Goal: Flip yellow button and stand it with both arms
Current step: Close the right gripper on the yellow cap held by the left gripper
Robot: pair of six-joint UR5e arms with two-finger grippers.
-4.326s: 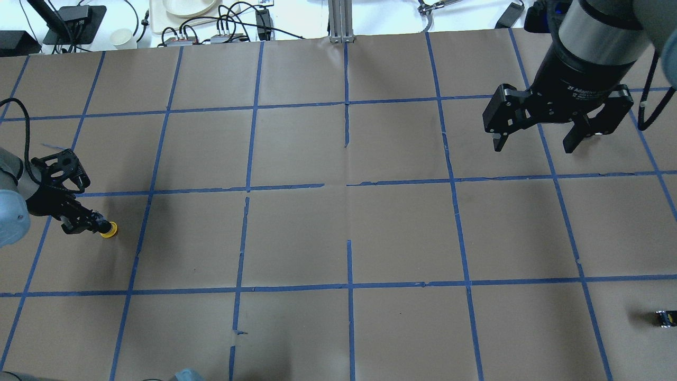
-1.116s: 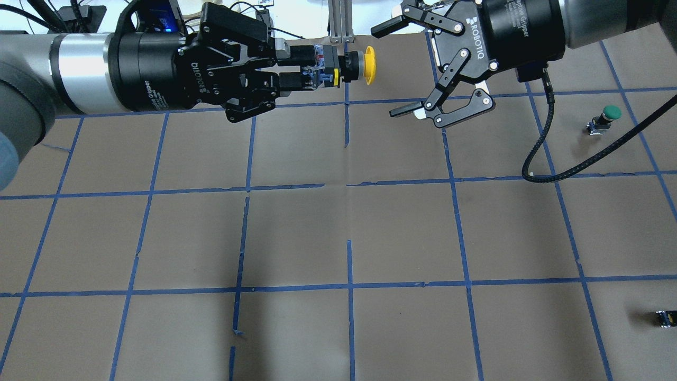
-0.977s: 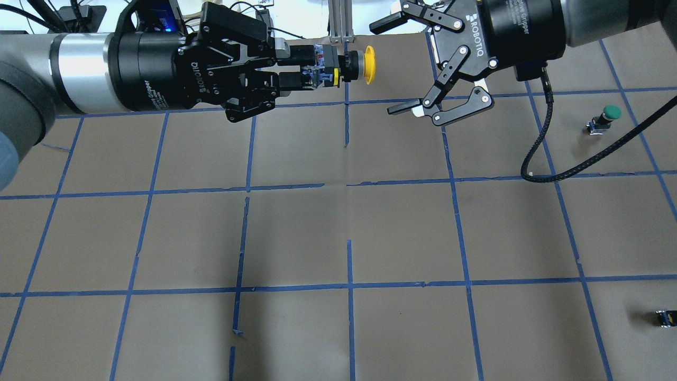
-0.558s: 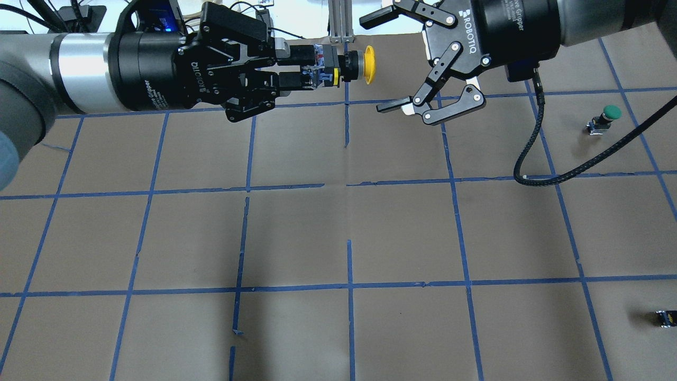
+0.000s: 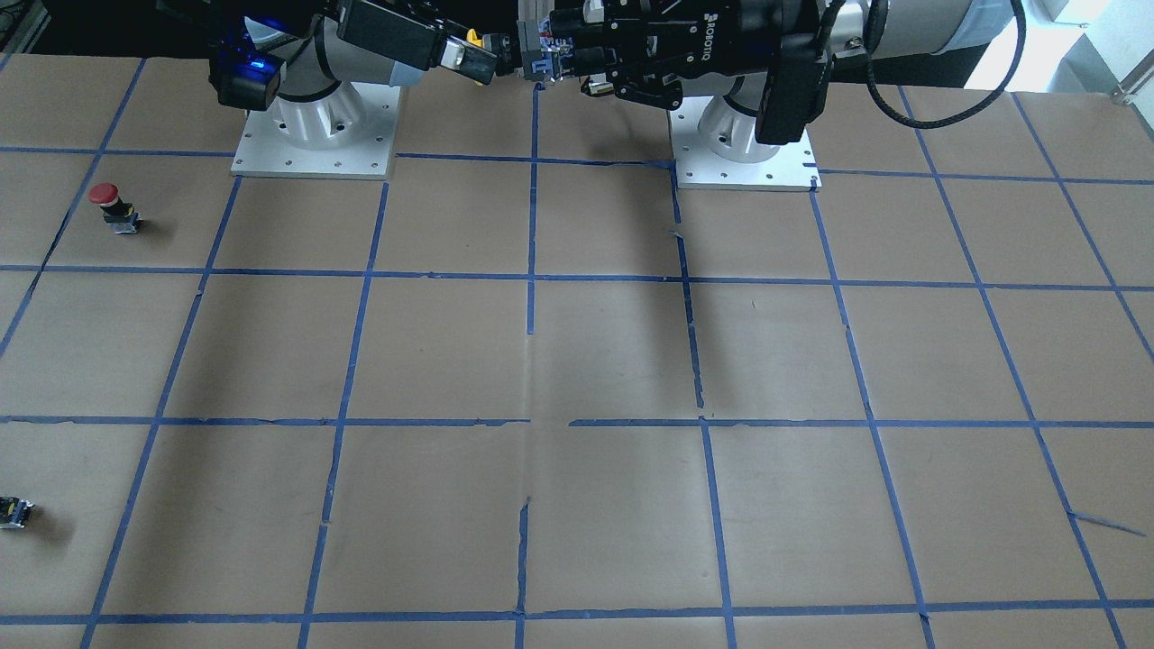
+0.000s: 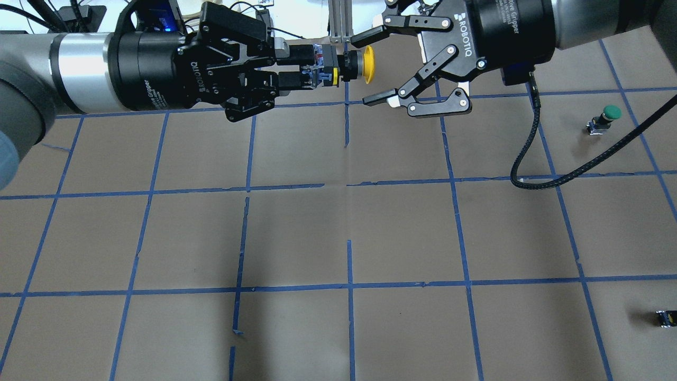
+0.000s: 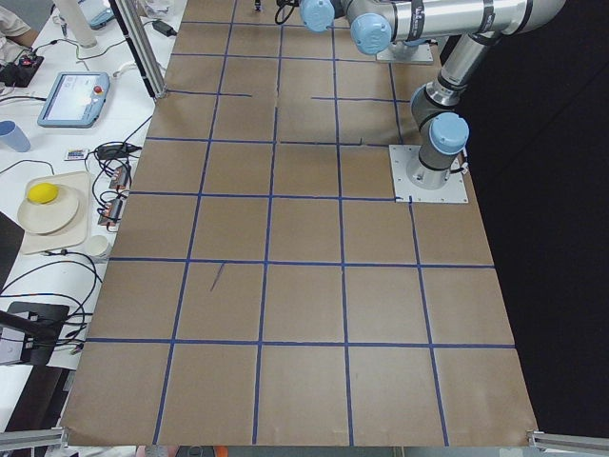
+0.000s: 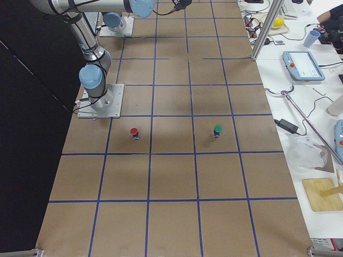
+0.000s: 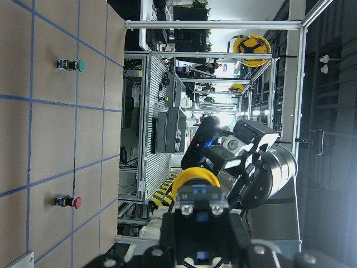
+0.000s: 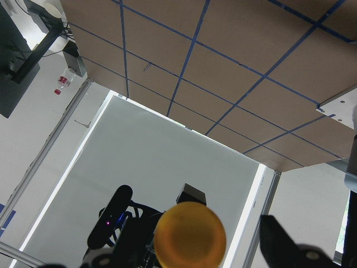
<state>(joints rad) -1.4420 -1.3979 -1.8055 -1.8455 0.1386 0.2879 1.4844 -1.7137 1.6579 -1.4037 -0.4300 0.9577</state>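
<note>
The body [image 5: 544,59] is held with the yellow cap [image 5: 473,38] sticking out level from it, so the body will follow stiffly in line when I carry the button by its cap.
The yellow button [image 6: 369,64] is held level in the air over the table's far middle, with its yellow cap toward the right arm. My left gripper [image 6: 314,67] is shut on the button's black-and-silver body [image 6: 338,66]. My right gripper [image 6: 365,69] is open, with one fingertip [image 6: 359,39] behind the cap and one [image 6: 373,99] in front of it, and neither touches it. In the right wrist view the cap [image 10: 190,235] faces the camera between the dark fingers [image 10: 290,245]. The left wrist view shows the cap [image 9: 195,177] from behind, with the right gripper [image 9: 245,162] beyond it.
A green-capped button [image 6: 608,116] stands on the brown paper at the right. A red-capped button [image 5: 113,205] stands nearer the robot's right base. A tiny dark block [image 6: 665,317] lies at the near right edge. The arm bases [image 5: 311,135] are at the robot's side.
The left arm lifted the button off the table's left side earlier and now holds still. Over the last second the open right gripper moved left until its fingers flank the cap.
</note>
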